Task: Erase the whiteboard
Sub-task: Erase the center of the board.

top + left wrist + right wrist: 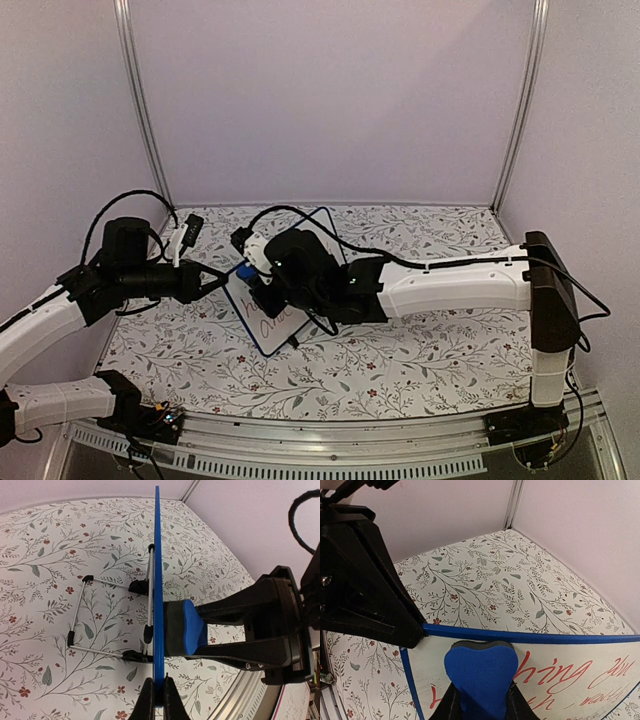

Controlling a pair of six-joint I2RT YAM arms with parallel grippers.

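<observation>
My left gripper should open, move farther [238, 267] along the whiteboard's blue edge and close there before the wiping goes on, because it is pinching only the whiteboard's corner [228, 288].
The whiteboard [268, 325] stands tilted on a thin wire stand [111, 617] at the table's centre left, with red handwriting on its face [580, 675]. My left gripper [158, 692] is shut on the board's blue edge [158, 570], seen edge-on in the left wrist view. My right gripper [481, 702] is shut on a blue eraser [481, 672]. The eraser's dark pad presses flat on the board's face near its upper left corner, beside the first red letters. From above, the eraser [272, 273] shows as a small blue spot under the right wrist.
The floral tablecloth [400, 370] covers the table, with pale walls on three sides. A black cable [300, 212] loops above the board. The stand's legs with black feet [87, 578] spread behind the board.
</observation>
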